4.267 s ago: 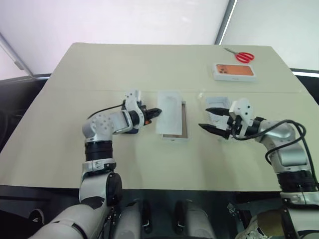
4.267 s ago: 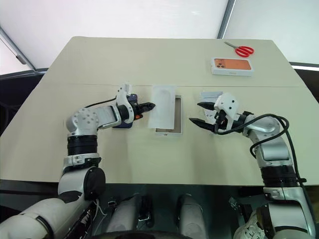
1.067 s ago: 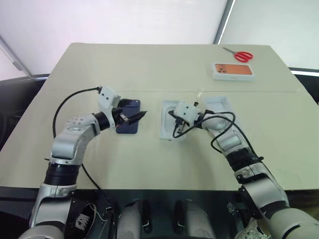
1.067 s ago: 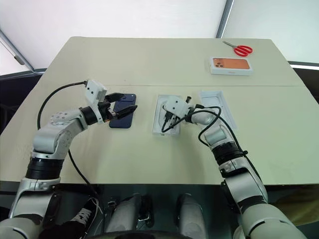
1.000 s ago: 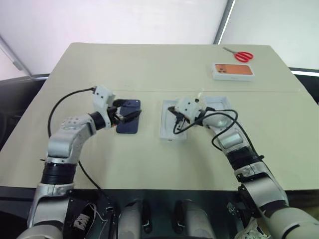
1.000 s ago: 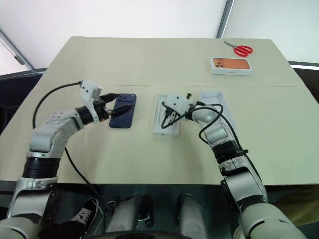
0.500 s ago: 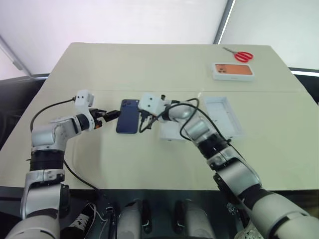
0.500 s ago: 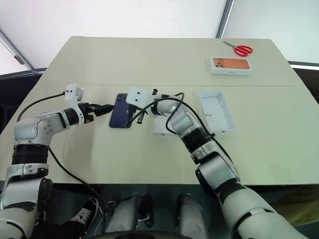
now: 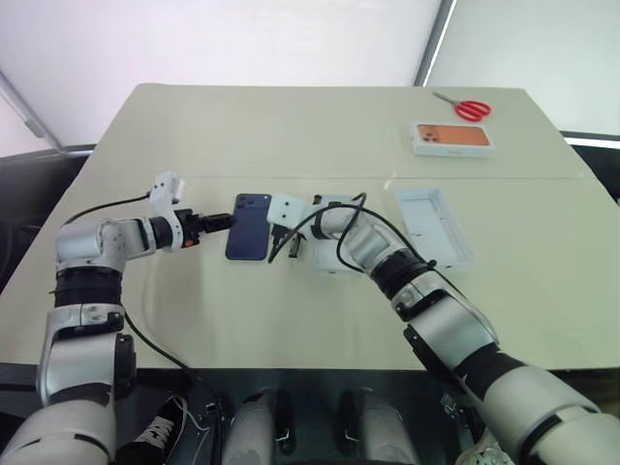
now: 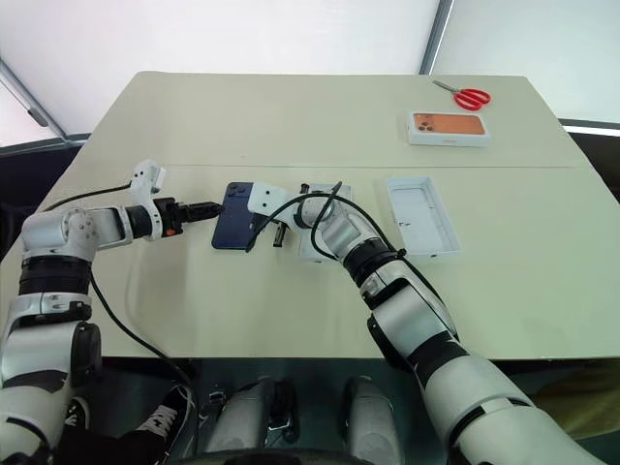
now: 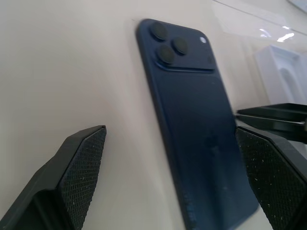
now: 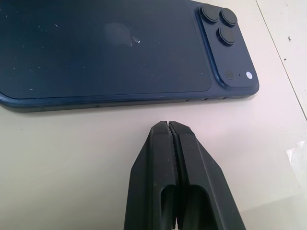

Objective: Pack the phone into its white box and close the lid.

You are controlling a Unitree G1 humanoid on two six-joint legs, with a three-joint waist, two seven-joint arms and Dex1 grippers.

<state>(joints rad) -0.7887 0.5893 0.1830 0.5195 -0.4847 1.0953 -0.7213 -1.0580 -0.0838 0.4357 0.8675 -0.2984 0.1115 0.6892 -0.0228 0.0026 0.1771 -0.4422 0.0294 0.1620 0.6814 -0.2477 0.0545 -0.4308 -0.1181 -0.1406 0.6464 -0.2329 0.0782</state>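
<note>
The phone [image 9: 248, 229] should come to rest flat inside the white box's rim, cameras up, when I lower it in, because the box shows an open, shallow hollow [image 11: 285, 74].
The dark navy phone [image 9: 251, 226] lies back-up on the table, its camera cluster at the far end. My left gripper [image 9: 225, 221] is open at the phone's left edge; in the left wrist view its textured fingers [image 11: 72, 182] stand wide on either side of the phone [image 11: 192, 120]. My right gripper [image 12: 169, 128] is shut and empty, its tip on the table a small gap from the phone's right edge [image 12: 120, 48]. The white box [image 9: 331, 258] sits right of the phone, partly behind my right arm. The lid [image 9: 433, 226] lies inside-up further right.
A white box printed with an orange phone [image 9: 454, 139] and red-handled scissors [image 9: 472, 108] lie at the far right of the table. Black cables loop off both wrists. The table's front third or so is bare.
My shut right gripper has swung left from over the white box to the phone's right edge. The left gripper has drawn back left, lowered and rolled. The phone has not moved.
</note>
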